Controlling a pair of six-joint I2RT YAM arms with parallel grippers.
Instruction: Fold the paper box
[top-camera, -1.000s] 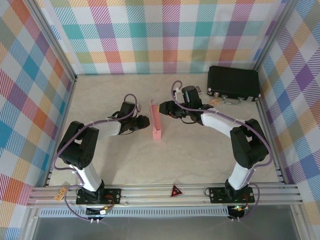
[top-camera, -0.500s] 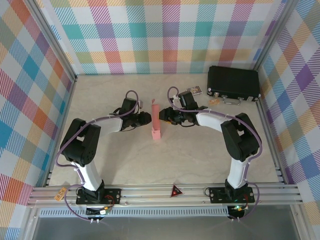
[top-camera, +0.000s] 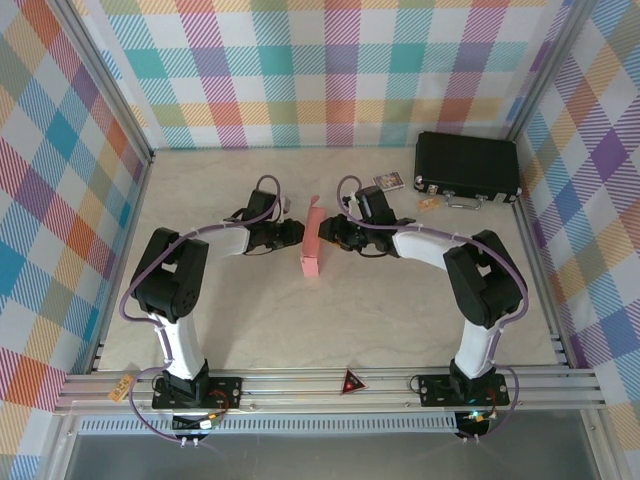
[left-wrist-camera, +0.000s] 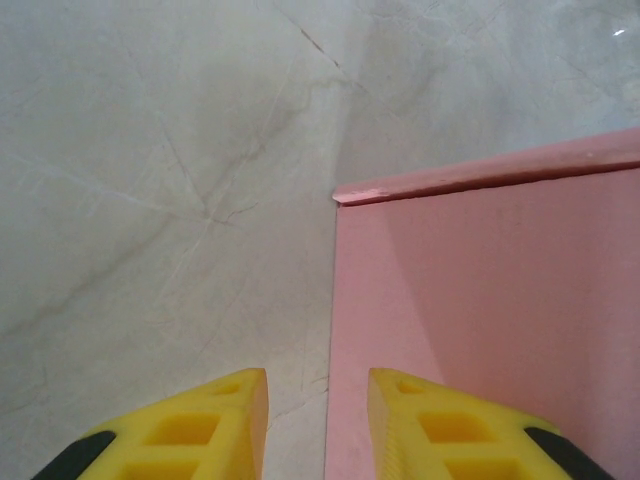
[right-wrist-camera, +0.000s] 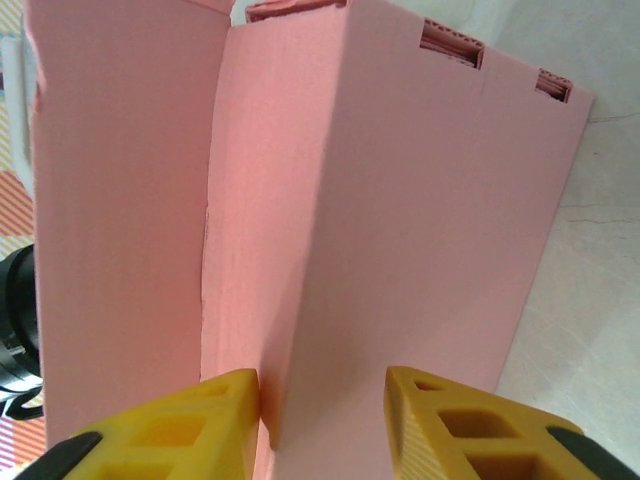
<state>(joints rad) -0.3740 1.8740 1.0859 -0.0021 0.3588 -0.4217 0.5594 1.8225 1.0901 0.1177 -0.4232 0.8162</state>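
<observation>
The paper box's narrow end (top-camera: 310, 266) faces the rail. My right gripper should move away so that my left gripper can reach around the box's top (top-camera: 313, 228) and turn the box broadside.
The salmon-pink paper box (top-camera: 313, 245) stands on edge mid-table, its far end leaning slightly right. My left gripper (top-camera: 297, 232) is close against its left side. In the left wrist view my left gripper (left-wrist-camera: 318, 425) has its jaws apart, and the paper box (left-wrist-camera: 480, 320) has its edge running down between them with bare table to the left. My right gripper (top-camera: 326, 230) meets the box from the right. In the right wrist view a folded ridge of the paper box (right-wrist-camera: 400, 200) lies between the parted jaws of my right gripper (right-wrist-camera: 322, 425), and the left finger touches a flap.
A black case (top-camera: 467, 166) lies at the back right, with a small printed card (top-camera: 388, 182) and an orange scrap (top-camera: 428, 203) near it. Plaid walls close in the table on three sides. The metal rail (top-camera: 330, 385) runs along the near edge.
Both grippers have closed in on the box from either side. The box's far end now leans right. The right jaws have narrowed a little.
</observation>
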